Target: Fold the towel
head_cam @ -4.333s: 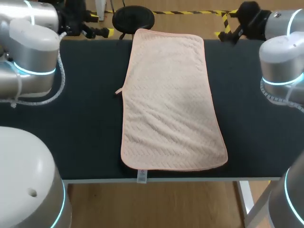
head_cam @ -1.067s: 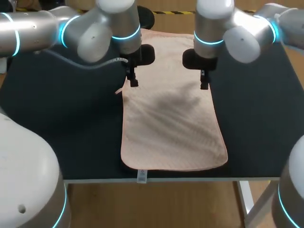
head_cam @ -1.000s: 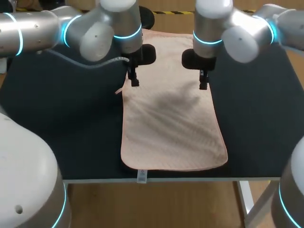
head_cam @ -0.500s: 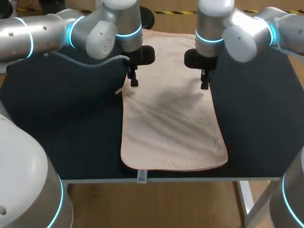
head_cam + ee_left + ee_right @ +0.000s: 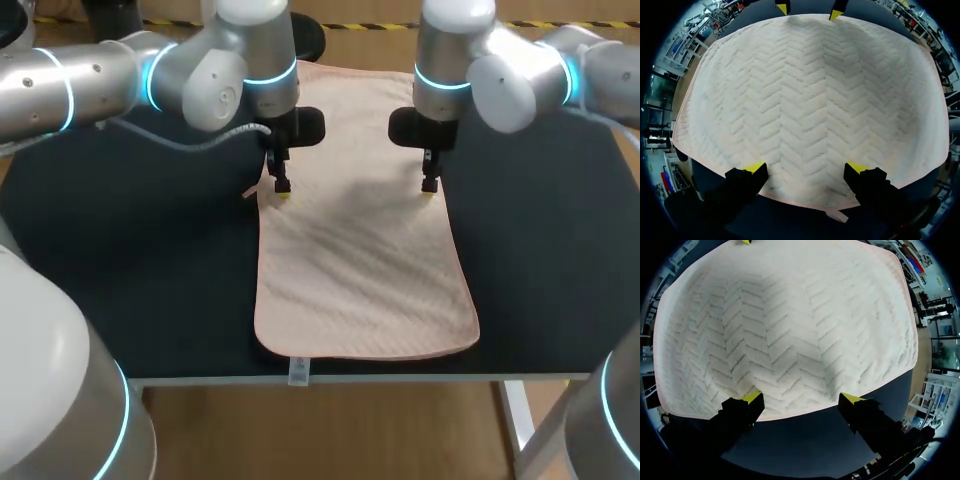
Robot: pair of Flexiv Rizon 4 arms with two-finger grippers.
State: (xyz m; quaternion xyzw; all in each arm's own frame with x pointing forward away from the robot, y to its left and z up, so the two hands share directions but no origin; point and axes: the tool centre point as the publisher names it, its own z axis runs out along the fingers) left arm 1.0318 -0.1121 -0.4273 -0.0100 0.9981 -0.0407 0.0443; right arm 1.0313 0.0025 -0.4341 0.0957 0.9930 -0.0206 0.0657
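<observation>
I expect the towel's near hem (image 5: 385, 358) to drag inward with its white tag when I lift the middle, because soft ripples (image 5: 345, 242) run across the loose near half.
A pale pink towel (image 5: 360, 250) with a herringbone weave lies flat on the dark table (image 5: 150, 280), its long side running from the far edge to the near edge. My left gripper (image 5: 282, 188) hangs open just above the towel's left edge, about halfway along. In the left wrist view the towel (image 5: 810, 90) spreads ahead of the open left gripper (image 5: 806, 167), and both yellow tips are over the cloth close to its border. My right gripper (image 5: 429, 186) stands open over the right edge, opposite. In the right wrist view the right gripper (image 5: 802, 398) straddles the border of the towel (image 5: 790, 315).
A small white tag (image 5: 298, 372) hangs from the towel's near hem over the table's front edge. A little loop (image 5: 250, 192) sticks out from the left hem beside my left gripper. Bare dark table lies on both sides of the towel.
Both arms came in from the sides to the towel's long edges. Over the last second both grippers have sunk a little closer to the cloth, still open.
</observation>
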